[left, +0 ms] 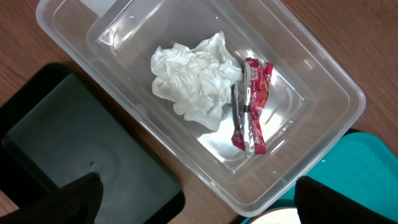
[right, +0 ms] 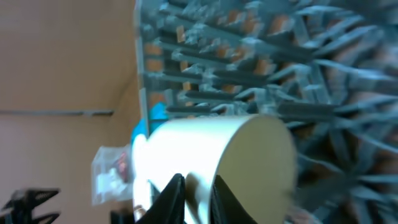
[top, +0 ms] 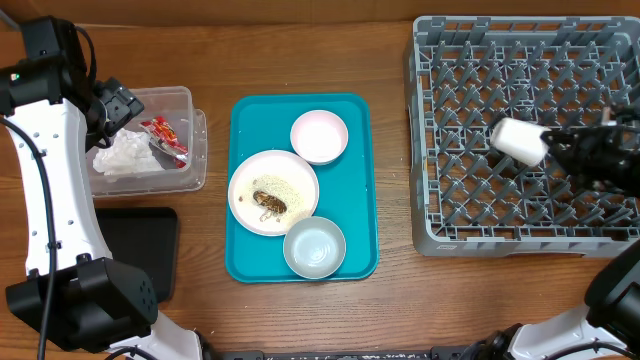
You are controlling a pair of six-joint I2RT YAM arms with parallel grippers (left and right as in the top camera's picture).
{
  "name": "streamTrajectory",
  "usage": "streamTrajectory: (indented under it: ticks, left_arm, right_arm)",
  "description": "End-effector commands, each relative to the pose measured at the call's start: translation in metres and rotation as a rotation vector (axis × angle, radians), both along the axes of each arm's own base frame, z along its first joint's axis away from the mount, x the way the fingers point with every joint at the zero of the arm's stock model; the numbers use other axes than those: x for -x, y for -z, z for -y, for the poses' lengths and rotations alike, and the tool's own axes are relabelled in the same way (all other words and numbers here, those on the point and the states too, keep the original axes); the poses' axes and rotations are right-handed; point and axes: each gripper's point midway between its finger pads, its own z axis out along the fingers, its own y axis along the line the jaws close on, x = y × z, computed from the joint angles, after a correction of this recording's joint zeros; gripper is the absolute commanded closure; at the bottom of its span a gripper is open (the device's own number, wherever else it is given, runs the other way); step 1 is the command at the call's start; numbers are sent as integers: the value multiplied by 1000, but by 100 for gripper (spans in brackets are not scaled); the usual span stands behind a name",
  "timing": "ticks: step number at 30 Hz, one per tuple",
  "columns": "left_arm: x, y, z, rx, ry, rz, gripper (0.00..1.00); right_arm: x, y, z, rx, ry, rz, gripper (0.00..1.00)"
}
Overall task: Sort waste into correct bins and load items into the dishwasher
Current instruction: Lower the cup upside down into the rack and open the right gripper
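Next, I let go of the small white cup (top: 519, 142) with my right gripper and then nudge its base to settle it, because the cup slants on its side over the rack's wires.
My right gripper (top: 556, 148) is shut on the small white cup (top: 518, 139), holding it on its side over the grey dish rack (top: 430, 150); the cup takes up the lower middle of the right wrist view (right: 211, 155). My left gripper (top: 122, 105) is open and empty above the clear tub (top: 180, 97). The tub (left: 323, 87) holds the crumpled white napkin (left: 193, 78) and the red-and-white wrapper (left: 252, 106). The black tray (left: 68, 149) lies beside the tub. The white plate (top: 273, 192) carries brown scraps (top: 268, 205) and rice crumbs. The pink saucer (top: 319, 136) and grey-white bowl (top: 314, 247) sit beside it.
The plate, saucer and bowl rest on a teal serving tray (top: 355, 200) in the middle of the wooden table. The black tray (top: 140, 245) lies at the front left, below the tub. The rack stands at the right.
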Motion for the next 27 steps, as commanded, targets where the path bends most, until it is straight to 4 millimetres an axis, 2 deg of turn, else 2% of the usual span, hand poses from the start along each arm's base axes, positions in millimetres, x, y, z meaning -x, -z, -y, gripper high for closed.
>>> streamTrajectory:
  ticks: [1,2,3,4,8,10,13,16,19,22,25,27]
  left_arm:
    - [2,-14,1,-19,-10,36,0]
    - [2,-14,1,-19,-10,36,0]
    - [2,-14,1,-19,-10,36,0]
    - [2,-14,1,-19,-10,36,0]
    - [2,-14,1,-19,-10,36,0]
    - [2,-14,1,-19,-10,36,0]
    - [2,-14,1,-19,-10,36,0]
    - [2,-14,1,-19,-10,36,0]
    - [2,-14,1,-19,-10,36,0]
    - [2,-14,1,-19,-10,36,0]
    - [2,-14,1,-19,-10,36,0]
    - [2,-14,1,-19,-10,36,0]
  right_arm:
    - [14,30,30,111,70,-146,83]
    - [14,27,32,110,75,-148,83]
    - [15,21,35,107,81,-153,73]
    - [15,19,37,111,84,-160,69]
    - [17,6,46,140,115,-214,68]
    - [17,-6,51,154,140,-234,68]
    - [15,-34,51,174,154,-210,68]
    - [13,-56,46,196,159,-176,67]
    - [10,-71,30,222,126,-140,68]
    - [3,-69,8,237,70,-139,76]
    - [-6,-57,-7,315,39,-184,95]
    - [-13,-47,-15,380,37,-226,96]
